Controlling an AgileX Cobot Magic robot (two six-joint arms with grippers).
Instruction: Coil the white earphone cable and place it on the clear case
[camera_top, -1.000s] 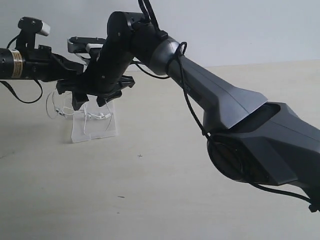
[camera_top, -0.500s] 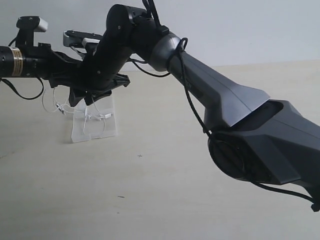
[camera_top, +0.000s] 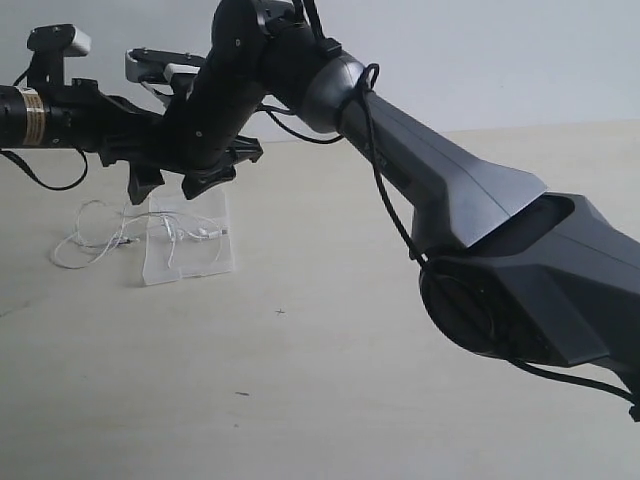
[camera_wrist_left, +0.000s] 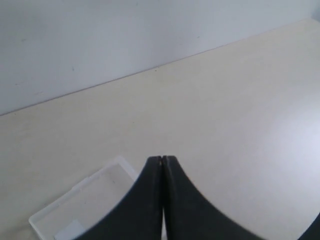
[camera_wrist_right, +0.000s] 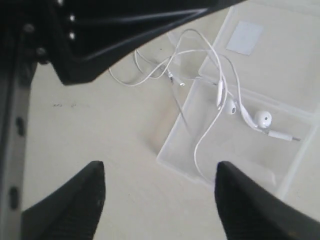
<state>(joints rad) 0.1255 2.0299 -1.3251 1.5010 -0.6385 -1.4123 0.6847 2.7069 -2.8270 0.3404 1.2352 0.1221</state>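
Cable loops (camera_top: 80, 240) lie beyond the clear case's edge on my left gripper's side, so my right gripper should withdraw and my left gripper should reach the loops (camera_top: 105, 243).
The clear case (camera_top: 200, 262) lies flat on the pale table. The white earphone cable (camera_top: 82, 240) sprawls loosely, part on the table left of the case and part across it. In the right wrist view the cable (camera_wrist_right: 197, 42) runs onto the case (camera_wrist_right: 295, 75), and both earbuds (camera_wrist_right: 262, 119) rest on the case. My right gripper (camera_top: 172, 183) hovers open above the case with nothing between its fingers (camera_wrist_right: 157, 169). My left gripper (camera_wrist_left: 161, 160) is shut and empty above a corner of the case (camera_wrist_left: 85, 197). In the exterior view its tips are hidden behind the right wrist.
The bulky right arm (camera_top: 520, 280) crosses the exterior view from lower right to upper left, with a thick black cable (camera_top: 385, 205) along it. The left arm (camera_top: 60, 115) reaches in from the left edge. A plain wall stands behind the table.
The cable hung in loops from the grippers before; now it lies loose on the table and case. The right gripper has risen a little, and it closed partway and reopened.
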